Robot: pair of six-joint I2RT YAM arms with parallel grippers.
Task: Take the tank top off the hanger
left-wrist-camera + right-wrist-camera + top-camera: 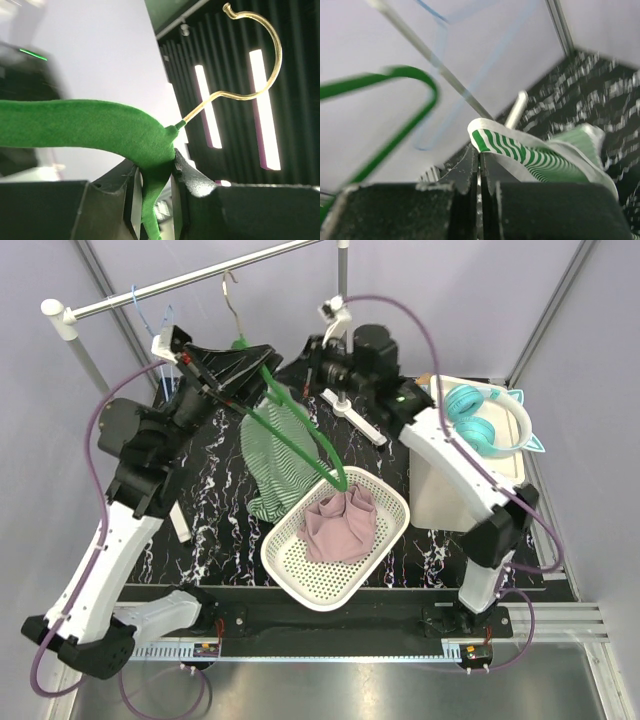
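The tank top hangs (275, 460) behind the hanger, away from the basket, so the robot's right gripper should bring the tank top around the hanger's end (339, 483) and over to the basket.
A green velvet hanger (300, 435) with a gold hook (232, 302) is held off the rail. My left gripper (262, 368) is shut on it just below the hook, which the left wrist view shows with the hanger (100, 130), the hook (250, 75) and the gripper (156, 172). A green-and-white striped tank top (272, 455) hangs from my right gripper, above the table. My right gripper (312, 368) is shut at the tank top's strap (520, 150). In the right wrist view the strap's end lies at the tips of the closed gripper (480, 156). The hanger's end (415, 82) shows to the left.
A white basket (290, 580) holding a pink cloth (340, 522) sits at the front centre, under the hanger's lower end. A white box (440, 490) with teal headphones (485, 420) stands at the right. The metal rail (190, 280) with a blue wire hanger (150, 310) crosses the back.
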